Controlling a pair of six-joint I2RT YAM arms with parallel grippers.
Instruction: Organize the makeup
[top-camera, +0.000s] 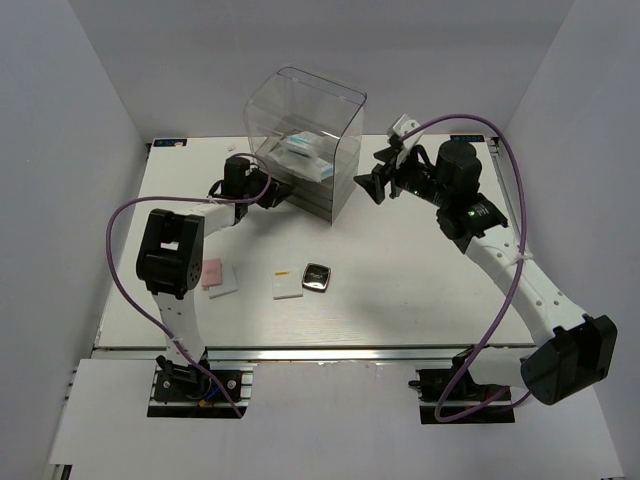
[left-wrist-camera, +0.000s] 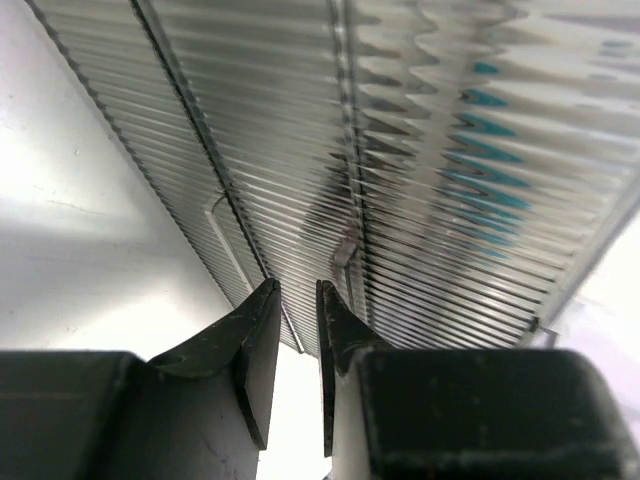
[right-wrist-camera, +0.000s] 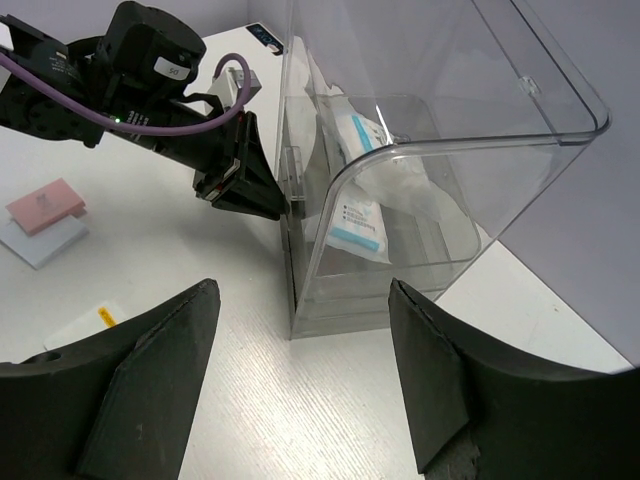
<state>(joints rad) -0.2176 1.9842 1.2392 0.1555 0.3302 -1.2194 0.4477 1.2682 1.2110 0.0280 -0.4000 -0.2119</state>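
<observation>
The middle drawer's handle (left-wrist-camera: 346, 262) and the bottom drawer's handle (left-wrist-camera: 234, 245) have my left gripper's narrow gap between them, so my left gripper should open and go down around the bottom handle.
The clear drawer box (top-camera: 305, 125) stands at the back middle. Two white blue-printed packets (top-camera: 305, 150) lie inside it, and they also show in the right wrist view (right-wrist-camera: 360, 215). My left gripper (top-camera: 278, 192) is at the box's front left corner, its jaws a narrow gap apart with nothing between them (left-wrist-camera: 298, 285). The ribbed drawer front (left-wrist-camera: 400, 150) is right before it. My right gripper (top-camera: 375, 185) is wide open and empty, just right of the box (right-wrist-camera: 305, 320). A black compact (top-camera: 317, 277), a white pad (top-camera: 286, 284) and a pink pad (top-camera: 212, 272) lie on the table. No sticks show.
The pink pad rests on another white pad (top-camera: 226, 283) near the left arm's base link (top-camera: 165, 255). White walls close in the table (top-camera: 400, 290) on the left, back and right. A purple cable (top-camera: 500, 140) loops over the right arm.
</observation>
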